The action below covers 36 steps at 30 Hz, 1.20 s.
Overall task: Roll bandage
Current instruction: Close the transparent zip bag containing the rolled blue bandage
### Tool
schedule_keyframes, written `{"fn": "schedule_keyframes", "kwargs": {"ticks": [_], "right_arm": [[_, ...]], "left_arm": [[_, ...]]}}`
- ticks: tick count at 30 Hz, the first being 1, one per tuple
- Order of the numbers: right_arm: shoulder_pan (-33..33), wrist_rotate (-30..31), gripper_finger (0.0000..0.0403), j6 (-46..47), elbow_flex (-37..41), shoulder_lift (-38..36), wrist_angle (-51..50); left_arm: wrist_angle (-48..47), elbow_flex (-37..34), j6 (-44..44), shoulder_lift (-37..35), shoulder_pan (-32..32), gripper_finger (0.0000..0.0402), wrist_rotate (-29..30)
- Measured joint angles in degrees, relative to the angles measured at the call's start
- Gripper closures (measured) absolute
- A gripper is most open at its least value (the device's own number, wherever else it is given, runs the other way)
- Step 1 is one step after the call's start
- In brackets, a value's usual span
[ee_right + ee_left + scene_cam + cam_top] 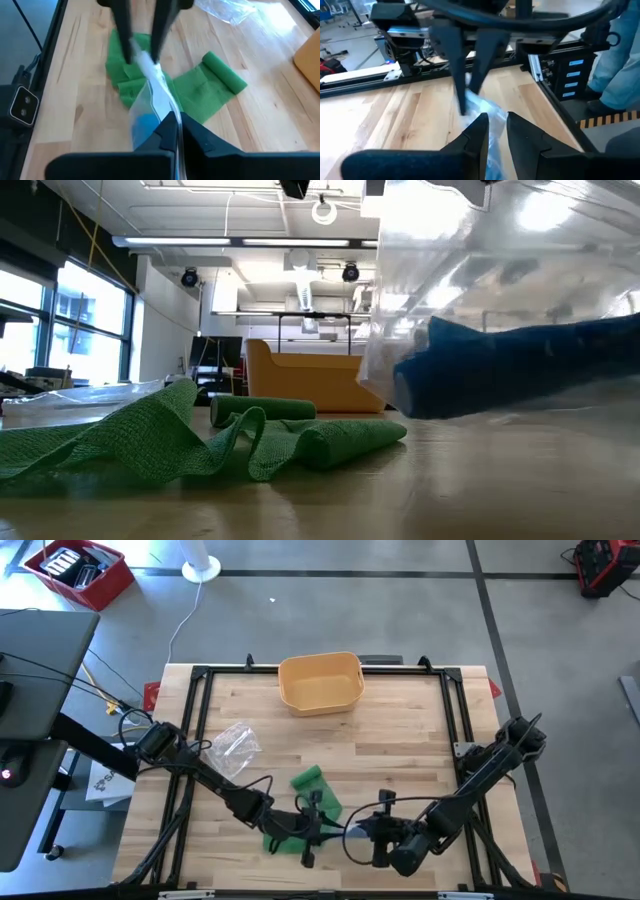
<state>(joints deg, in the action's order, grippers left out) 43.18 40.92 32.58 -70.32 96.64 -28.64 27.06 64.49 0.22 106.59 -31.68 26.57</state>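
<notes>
The bag's end (143, 59) is reached only by the ends of my left gripper's fingers, so next I open them, move back and bring them deeper over the film (162, 95) toward my right gripper.
A clear plastic bag (150, 95) with a blue bandage roll (520, 365) inside hangs between my two grippers near the table's front edge. My right gripper (176, 131) is shut on the bag. My left gripper (496, 131) is open. Its fingers (125, 47) stand on either side of the bag's other end, and I cannot tell whether they touch it. A green bandage (318, 792) lies partly unrolled on the wood beneath. Its rolled end (225, 72) rests on the tabletop and its loose end lies crumpled (120, 445). My right gripper pinches the clear film of the bag (167, 112) between its two fingers, beside the blue roll. The fingers come from the table's right side, slanting down. The bag stretches from them toward the left gripper. In the low view its underside is close to the tabletop, and I cannot tell whether it touches.
A yellow basket (320, 682) stands at the table's far middle. A second crumpled clear bag (235, 745) lies at the left. A black frame (200, 720) runs around the tabletop. Bare wood lies between the basket and the green bandage.
</notes>
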Motion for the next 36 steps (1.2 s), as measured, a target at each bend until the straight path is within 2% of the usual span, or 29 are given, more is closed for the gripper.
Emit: {"fn": "schedule_keyframes", "kwargs": {"ticks": [4, 9, 11, 19, 23, 31, 33, 36], "right_arm": [[0.0, 0.1, 0.0402, -0.1, 0.0, -0.4, 0.0], [0.0, 0.1, 0.0402, -0.1, 0.0, -0.4, -0.1], [0.0, 0.0, 0.0402, 0.1, 0.0, -0.4, 0.0], [0.0, 0.0, 0.0402, -0.1, 0.0, -0.4, 0.3], [0.0, 0.0, 0.0403, 0.0, 0.0, -0.4, 0.4], [0.0, 0.1, 0.0403, -0.1, 0.0, -0.4, 0.8], [0.0, 0.1, 0.0403, -0.1, 0.0, -0.4, 0.7], [0.0, 0.1, 0.0403, -0.5, 0.0, -0.4, 0.7]], "left_arm": [[0.7, 0.0, 0.9, 0.0, -0.4, 0.0341, 2.3], [0.7, 0.0, 2.1, 0.0, 0.1, 0.0389, 5.4], [0.9, 0.0, 3.2, 0.0, 0.1, 0.0397, 5.9], [2.5, 0.0, 4.3, 0.0, 1.2, 0.0399, 2.6], [2.2, 0.0, 2.5, 0.0, 2.3, 0.038, 1.5], [-2.2, 0.0, 3.0, -0.8, 1.8, 0.0294, 3.2], [-2.0, 0.0, 3.5, -0.9, 1.4, 0.0294, 3.0], [-1.4, 0.0, 4.1, -0.9, 0.9, 0.0314, 2.9]]}}
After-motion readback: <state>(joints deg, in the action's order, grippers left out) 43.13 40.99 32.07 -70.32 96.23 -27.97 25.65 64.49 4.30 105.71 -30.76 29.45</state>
